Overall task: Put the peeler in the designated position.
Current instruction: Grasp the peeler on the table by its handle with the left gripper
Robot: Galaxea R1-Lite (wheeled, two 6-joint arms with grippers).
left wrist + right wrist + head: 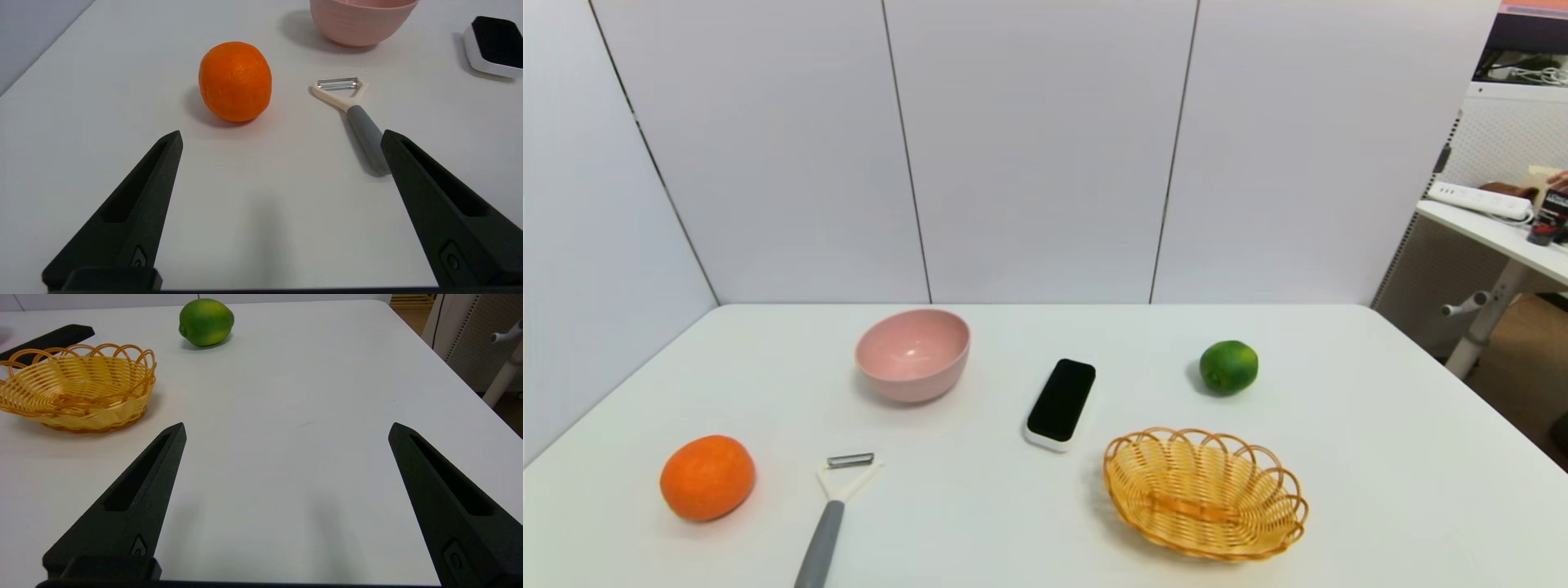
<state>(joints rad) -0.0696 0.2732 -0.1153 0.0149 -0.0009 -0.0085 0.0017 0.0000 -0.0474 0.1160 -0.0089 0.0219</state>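
My left gripper needs to move over and turn to straddle the handle [819, 547], because the peeler's grey handle [367, 139] slants past the edge of the gripper's opening.
The peeler [833, 506] lies flat near the table's front left, grey handle toward me, white forked head and metal blade pointing away. In the left wrist view the peeler [352, 114] rests just ahead of one fingertip, beside the orange [235, 81]. My left gripper [282, 136] is open above bare tabletop, short of both, with nothing between its fingers. My right gripper [287, 428] is open too, over bare white table on the right side, holding nothing. Neither arm shows in the head view. The designated position has no mark that I can make out.
An orange [707, 477] sits left of the peeler. A pink bowl [913, 354] stands behind it, a black device [1061, 403] lies mid-table, a yellow wicker basket [1205, 492] sits front right, and a green lime [1228, 367] is behind the basket. The table's right edge [453, 375] is close.
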